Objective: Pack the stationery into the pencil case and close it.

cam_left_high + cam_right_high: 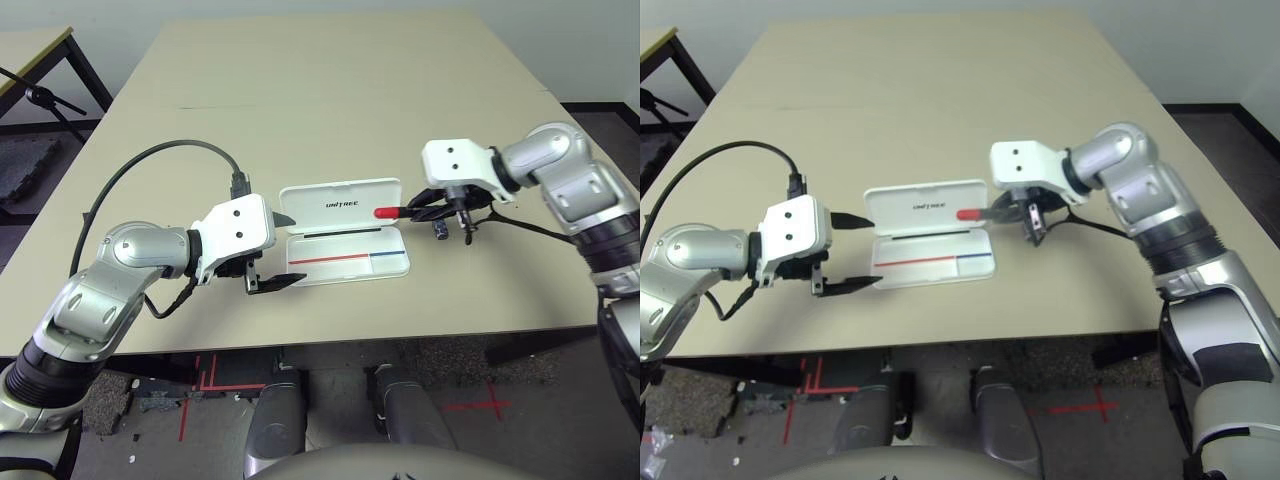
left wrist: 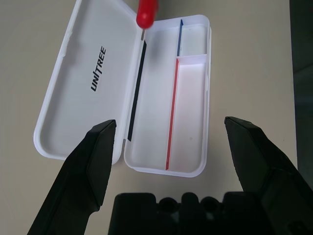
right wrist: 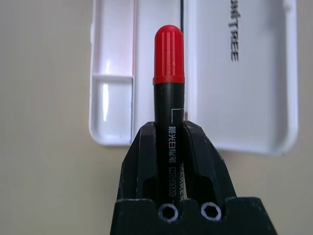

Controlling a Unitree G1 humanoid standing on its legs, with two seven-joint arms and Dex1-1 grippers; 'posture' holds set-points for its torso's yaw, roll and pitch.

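The marker (image 1: 387, 213) points along the tray's empty hinge-side compartment (image 1: 338, 246), so my right gripper keeps bringing it in until its full length fits inside, then lets go.
The white pencil case (image 1: 345, 262) lies open in the middle of the table, its lettered lid (image 1: 340, 200) folded flat on the far side. The tray (image 2: 190, 98) has a red and blue stripe and holds nothing. My right gripper (image 3: 168, 132) is shut on a marker's black body (image 3: 168, 147). The marker's red cap (image 1: 388, 212) hovers over the case's right end, near the hinge. A tiny dark-grey block (image 1: 440, 231) rests on the table just under the right gripper. At the case's left end my left gripper (image 2: 168, 125) stands open, its fingers (image 2: 95, 161) on either side without touching it.
A black cable (image 1: 150, 160) loops from my left wrist over the table. The table's front edge (image 1: 350, 340) runs close to the case. At the far left stand a second table (image 1: 30, 50) and a black stand (image 1: 40, 95).
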